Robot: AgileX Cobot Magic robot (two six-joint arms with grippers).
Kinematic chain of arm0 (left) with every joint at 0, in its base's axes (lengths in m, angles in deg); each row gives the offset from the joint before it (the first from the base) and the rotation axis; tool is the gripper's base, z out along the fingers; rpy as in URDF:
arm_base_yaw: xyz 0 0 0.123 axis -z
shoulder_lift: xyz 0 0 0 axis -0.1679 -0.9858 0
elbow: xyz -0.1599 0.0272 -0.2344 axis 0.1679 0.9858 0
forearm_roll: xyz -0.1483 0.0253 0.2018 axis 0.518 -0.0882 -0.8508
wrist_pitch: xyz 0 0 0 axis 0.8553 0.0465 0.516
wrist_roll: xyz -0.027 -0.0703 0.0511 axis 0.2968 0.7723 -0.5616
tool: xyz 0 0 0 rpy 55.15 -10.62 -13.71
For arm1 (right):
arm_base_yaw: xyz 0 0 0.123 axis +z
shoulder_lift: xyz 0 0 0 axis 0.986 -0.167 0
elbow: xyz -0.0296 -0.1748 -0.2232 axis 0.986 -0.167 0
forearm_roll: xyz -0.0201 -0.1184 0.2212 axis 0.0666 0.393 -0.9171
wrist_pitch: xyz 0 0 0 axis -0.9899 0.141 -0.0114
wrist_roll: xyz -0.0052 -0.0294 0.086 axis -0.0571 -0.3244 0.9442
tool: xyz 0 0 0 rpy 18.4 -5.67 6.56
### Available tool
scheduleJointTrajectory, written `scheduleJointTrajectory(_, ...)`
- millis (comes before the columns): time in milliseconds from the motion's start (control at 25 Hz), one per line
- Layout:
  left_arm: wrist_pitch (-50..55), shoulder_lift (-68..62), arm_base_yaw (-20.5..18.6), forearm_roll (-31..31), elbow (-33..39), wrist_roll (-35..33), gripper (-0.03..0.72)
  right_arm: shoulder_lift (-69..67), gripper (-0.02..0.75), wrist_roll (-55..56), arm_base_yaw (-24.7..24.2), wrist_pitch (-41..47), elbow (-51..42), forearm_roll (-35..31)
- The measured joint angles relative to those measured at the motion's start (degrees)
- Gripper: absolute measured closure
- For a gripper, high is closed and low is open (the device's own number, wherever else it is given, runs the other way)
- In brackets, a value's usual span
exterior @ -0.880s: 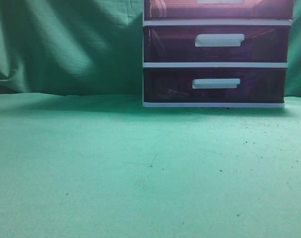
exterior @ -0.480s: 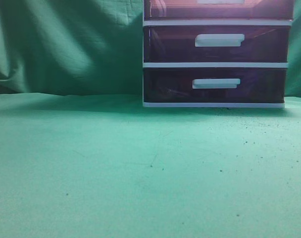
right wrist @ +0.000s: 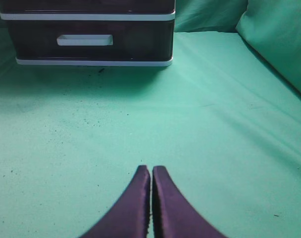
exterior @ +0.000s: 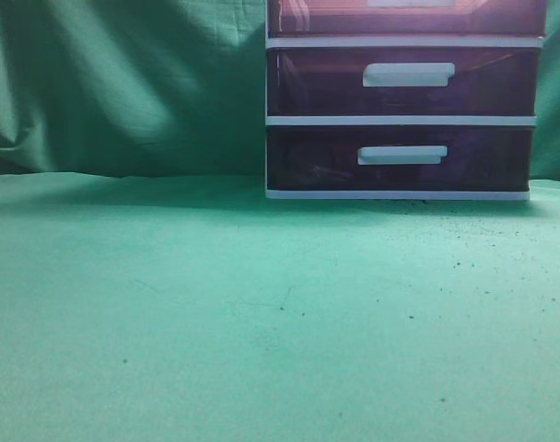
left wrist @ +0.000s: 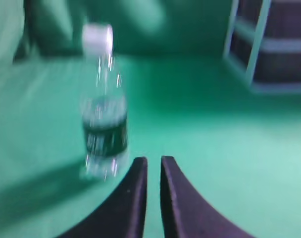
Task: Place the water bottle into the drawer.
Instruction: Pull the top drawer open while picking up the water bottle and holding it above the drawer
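Note:
The water bottle [left wrist: 105, 116] is standing next to the almost closed fingers of my left gripper. My left gripper should open wide and move down over the white cap [left wrist: 97, 38].
The water bottle [left wrist: 104, 116], clear with a white cap and a dark label, stands upright on the green cloth in the blurred left wrist view. My left gripper [left wrist: 153, 159] is just to its right and nearer the camera, empty, with a narrow gap between its fingers. My right gripper [right wrist: 151, 168] is shut and empty over bare cloth, well in front of the drawer unit [right wrist: 91, 60]. The top drawer [exterior: 409, 18] shows only at the top edge of the exterior view, its front level with the frame. Bottle and grippers are out of the exterior view.
The white-framed unit [exterior: 400, 120] stands at the back right, with two lower drawers [exterior: 404, 157] of the same look. Green cloth [exterior: 215, 313] covers the table and hangs as a backdrop. A fold of cloth [right wrist: 279, 39] rises at the right.

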Motion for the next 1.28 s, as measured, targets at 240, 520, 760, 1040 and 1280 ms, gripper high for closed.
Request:
scheduleJointTrajectory(240,-19.0,0.0,0.0,0.8,0.0,0.1,0.624,0.0,0.738,0.1,0.0,0.0,0.0,0.0)
scheduleJointTrajectory(520,-20.7,-0.1,0.0,1.7,-2.4,12.6,0.624,0.0,0.738,0.1,0.0,0.0,0.0,0.0)
scheduleJointTrajectory(760,-0.4,-9.6,0.0,0.6,-13.8,18.3,0.624,0.0,0.738,0.1,0.0,0.0,0.0,0.0)
scheduleJointTrajectory(1040,0.4,-20.3,0.0,-5.6,-17.2,17.9,0.624,0.0,0.738,0.1,0.0,0.0,0.0,0.0)
scheduleJointTrajectory(1280,2.4,-33.2,0.0,-9.6,-20.3,17.9,0.36,0.0,0.738,0.1,0.0,0.0,0.0,0.0)
